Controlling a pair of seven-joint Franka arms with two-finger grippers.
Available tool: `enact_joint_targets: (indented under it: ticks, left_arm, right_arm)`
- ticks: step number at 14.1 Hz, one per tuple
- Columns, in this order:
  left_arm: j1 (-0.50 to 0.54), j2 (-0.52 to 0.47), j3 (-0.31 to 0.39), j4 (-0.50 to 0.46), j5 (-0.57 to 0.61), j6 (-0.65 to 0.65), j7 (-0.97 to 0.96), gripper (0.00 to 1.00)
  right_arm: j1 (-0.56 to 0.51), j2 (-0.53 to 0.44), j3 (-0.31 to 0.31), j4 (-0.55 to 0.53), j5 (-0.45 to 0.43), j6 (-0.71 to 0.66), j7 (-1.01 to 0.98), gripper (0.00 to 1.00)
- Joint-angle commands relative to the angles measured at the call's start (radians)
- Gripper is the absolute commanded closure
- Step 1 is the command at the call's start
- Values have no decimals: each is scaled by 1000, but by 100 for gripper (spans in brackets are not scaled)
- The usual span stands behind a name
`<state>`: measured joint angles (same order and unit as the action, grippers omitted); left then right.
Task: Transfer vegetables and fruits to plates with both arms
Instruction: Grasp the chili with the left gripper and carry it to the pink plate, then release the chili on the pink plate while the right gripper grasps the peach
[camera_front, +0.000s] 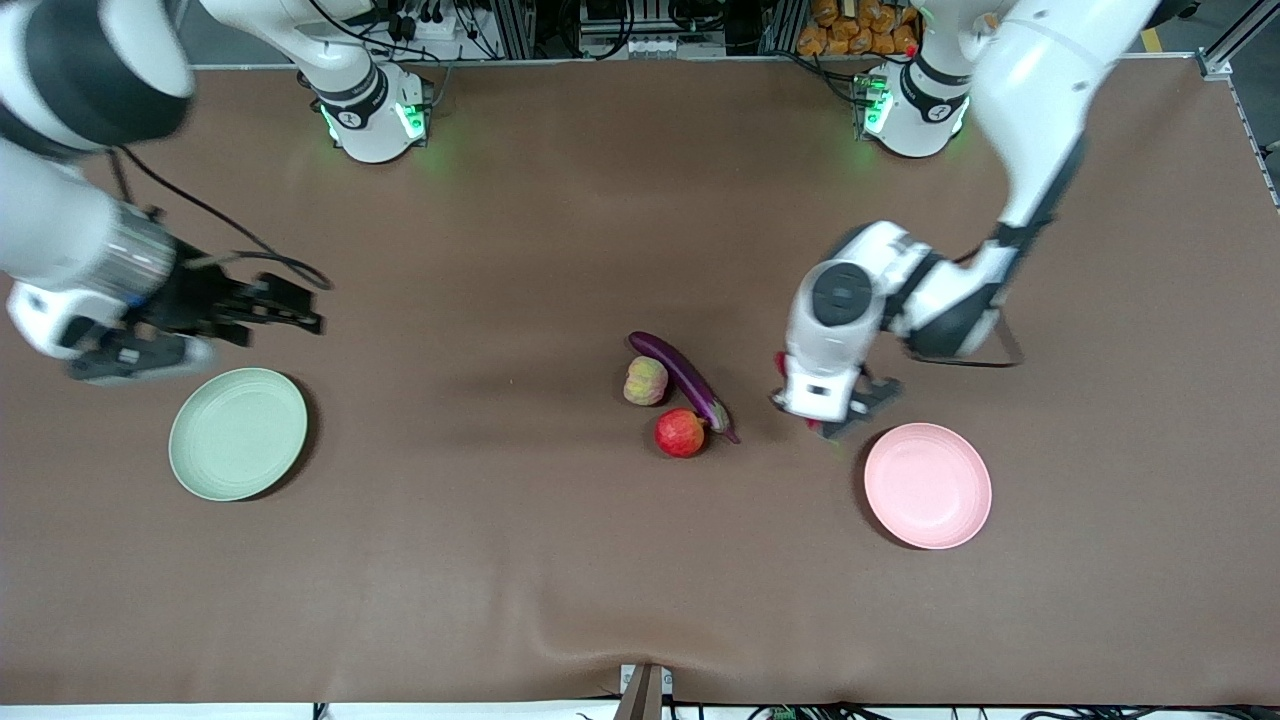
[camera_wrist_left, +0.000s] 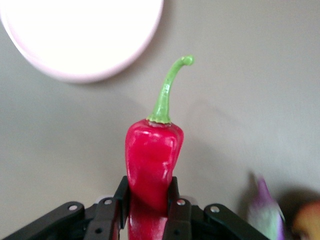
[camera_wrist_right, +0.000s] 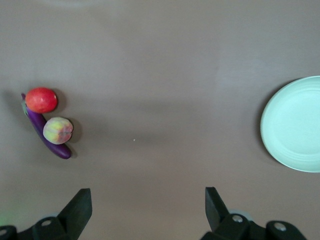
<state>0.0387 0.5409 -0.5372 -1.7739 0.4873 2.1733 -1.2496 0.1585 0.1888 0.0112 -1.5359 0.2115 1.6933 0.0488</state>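
Note:
I keep carrying the pepper over the pink plate (camera_front: 927, 486) with my left gripper and let go of it there. The plate is empty, and the left gripper's fingers are across the red pepper's body (camera_wrist_left: 153, 150).
My left gripper (camera_front: 826, 416) (camera_wrist_left: 148, 189) is shut on the red pepper (camera_wrist_left: 152, 150), whose green stem points away from the fingers. It is low over the table beside the pink plate (camera_front: 927, 485) (camera_wrist_left: 120, 60). In the front view only a sliver of the pepper (camera_front: 780, 359) shows past the hand. The purple eggplant (camera_front: 686, 383) (camera_wrist_right: 38, 123), the lumpy yellow-pink fruit (camera_front: 646, 381) (camera_wrist_right: 58, 130) and the round red fruit (camera_front: 680, 433) (camera_wrist_right: 41, 100) lie together mid-table. My right gripper (camera_front: 292, 305) (camera_wrist_right: 148, 199) hangs open and empty over the table beside the green plate (camera_front: 238, 433) (camera_wrist_right: 272, 125).
Brown cloth covers the table (camera_front: 480, 560). Both arm bases (camera_front: 375, 120) stand at the edge farthest from the front camera. A small bracket (camera_front: 645, 690) sits at the table's nearest edge.

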Motion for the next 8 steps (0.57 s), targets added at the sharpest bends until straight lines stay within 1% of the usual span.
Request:
enact_joint_targets:
  ticks: [1, 2, 3, 4, 5, 6, 8]
  left_arm:
    - [114, -1, -10, 63, 8, -49, 216, 100]
    - [159, 10, -9, 83, 5, -49, 292, 100]
    - [193, 29, -9, 103, 5, -49, 356, 100]
    - [211, 49, -7, 109, 14, -44, 393, 100]
    - [220, 71, -4, 114, 19, -35, 406, 100]
    - [228, 95, 8, 137, 33, -20, 412, 100]
    - [231, 125, 29, 146, 82, 0, 414, 100]
  right_arm:
    - [44, 84, -7, 33, -7, 11, -3, 0]
    - [70, 105, -7, 33, -9, 25, -3, 0]
    - [94, 171, -7, 33, -6, 60, 3, 0]
    - [105, 193, -7, 33, -9, 77, -4, 0]
    - [125, 213, -7, 34, -11, 84, -4, 0]
    - [156, 246, -7, 36, -12, 119, -1, 0]
    - [203, 288, -7, 36, -7, 179, 23, 0]
